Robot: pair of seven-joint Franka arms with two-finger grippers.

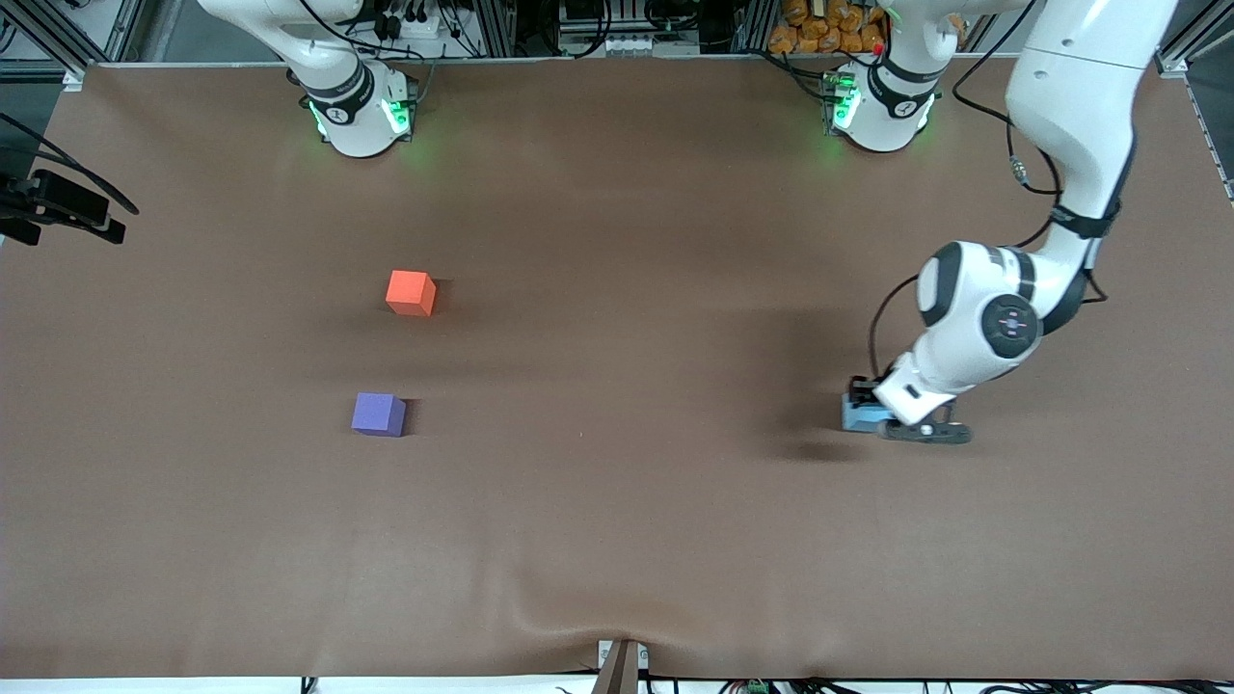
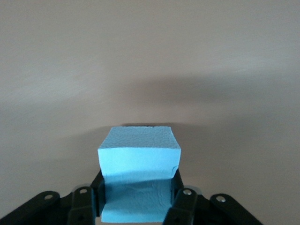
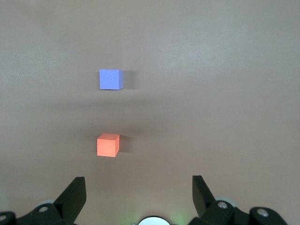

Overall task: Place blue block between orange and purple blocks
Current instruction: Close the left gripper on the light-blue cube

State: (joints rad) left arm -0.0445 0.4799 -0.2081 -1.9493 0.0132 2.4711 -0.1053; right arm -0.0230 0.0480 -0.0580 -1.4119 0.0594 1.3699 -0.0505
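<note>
My right gripper is empty and the cloth's middle [image 1: 578,360] is clear. My left gripper keeps taking the blue block [image 1: 862,415] there and lets go of it for my right gripper.
The light sky-blue block [image 1: 860,414] is between the fingers of my left gripper [image 1: 865,403], low over the table toward the left arm's end, with a shadow on the cloth beside it. In the left wrist view the left gripper [image 2: 138,202] is shut on the blue block [image 2: 139,152]. The orange block [image 1: 411,292] and the purple block [image 1: 378,414] sit apart toward the right arm's end, the purple one nearer the front camera. My right gripper [image 3: 138,193] is open and empty, high over its base, and sees the orange block [image 3: 108,145] and the purple block [image 3: 110,79].
The brown cloth [image 1: 617,405] covers the whole table. My black right gripper sticks in at the right arm's end. A small bracket [image 1: 622,665] sits at the table's edge nearest the front camera.
</note>
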